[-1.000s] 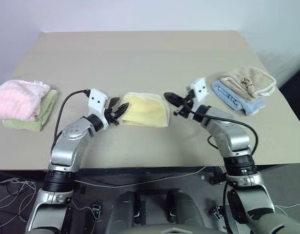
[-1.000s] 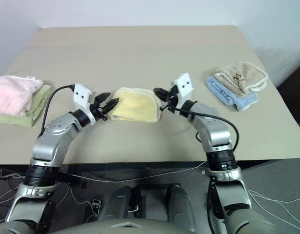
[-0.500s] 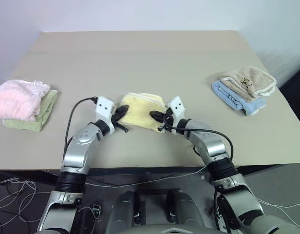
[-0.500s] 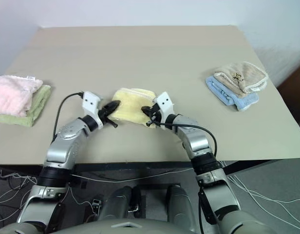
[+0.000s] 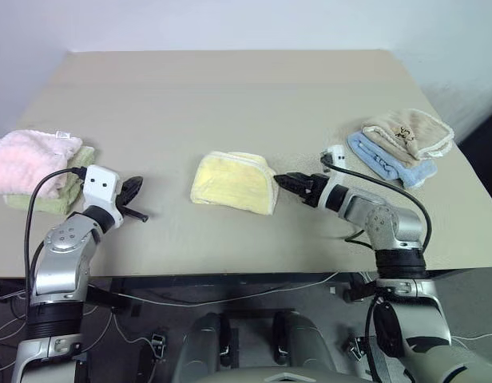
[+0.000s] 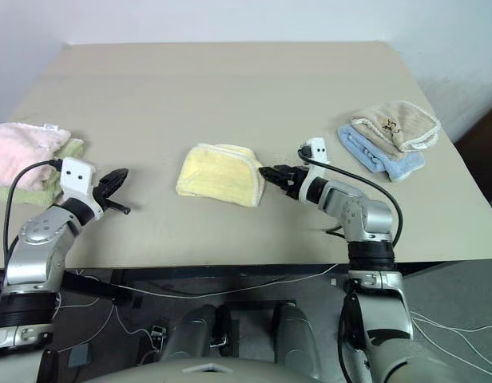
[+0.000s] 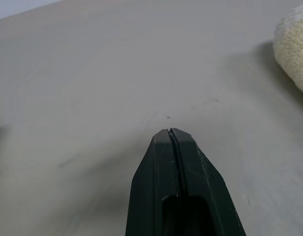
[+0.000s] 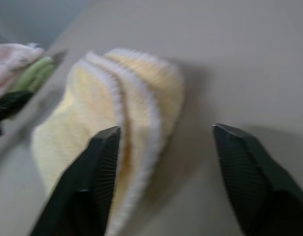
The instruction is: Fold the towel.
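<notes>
My open right gripper's fingers are only reaching the rim of the towel's stacked edges (image 8: pixel 144 113), so I should go further in over the towel (image 5: pixel 244 185) before I close around the edges.
The towel (image 5: pixel 232 182) is pale yellow and lies folded into a small thick packet in the middle of the table, its lighter stitched edges stacked on its right side (image 8: pixel 117 103). My right gripper (image 5: pixel 281 181) sits low over the table just right of that side, pointing at it. It is open and holds nothing (image 8: pixel 166 128). My left gripper (image 5: pixel 132 190) is well off to the towel's left, near the front edge. Its fingers are pressed together with nothing between them (image 7: pixel 171 132), and the towel's edge (image 7: pixel 295 49) lies far from them.
A fluffy pink towel (image 5: pixel 29 162) lies on a green one (image 5: pixel 73 177) at the table's far left, close behind my left gripper. A tan embroidered towel (image 5: pixel 407 130) rests on a blue one (image 5: pixel 386 165) at the far right. The beige table (image 5: pixel 230 88) stretches away behind.
Half a second ago both grippers were at the towel's two ends. Now the left one has swung far left, shut, and the right one has drawn back to the right and opened. The towel stays folded.
</notes>
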